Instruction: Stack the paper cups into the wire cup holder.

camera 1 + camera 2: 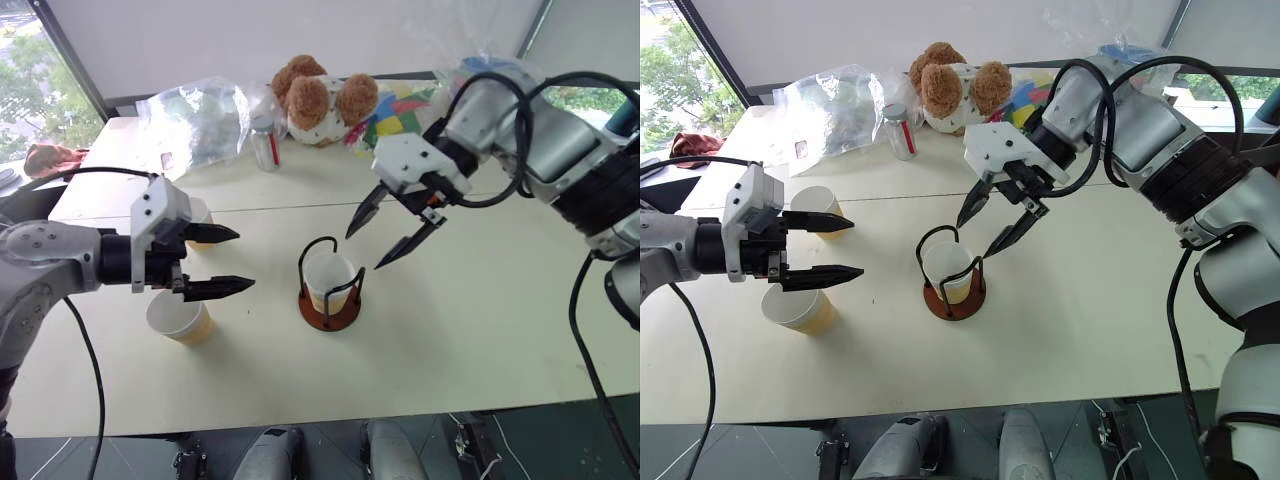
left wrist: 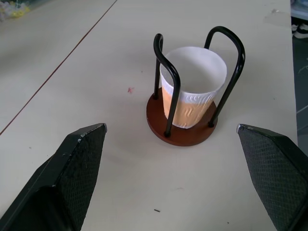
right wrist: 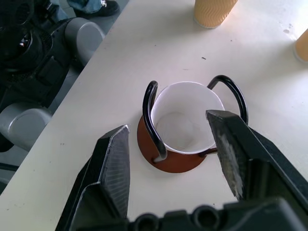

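The paper cup (image 1: 180, 318) should sit deep when I lower it into the holder with my left gripper, because the cup inside (image 1: 329, 278) is open and gets narrower toward the bottom.
The wire cup holder (image 1: 341, 318) stands mid-table on its reddish-brown base, with one paper cup (image 1: 330, 276) upright inside its black loops. My right gripper (image 1: 365, 250) hovers just above and to the right of that cup, open and pointing down at it with nothing between its fingers. Left of the holder, my left gripper (image 1: 245, 260) is open and empty, aimed level toward it. A second paper cup (image 1: 182, 320) stands under the left gripper. A third cup (image 1: 200, 214) is partly hidden behind that hand.
A teddy bear (image 1: 325, 100), a clear plastic bag (image 1: 195, 120), a small jar (image 1: 265, 146) and a colourful packet (image 1: 400, 115) line the table's far side. The table's front edge (image 1: 320, 425) runs well below the holder.
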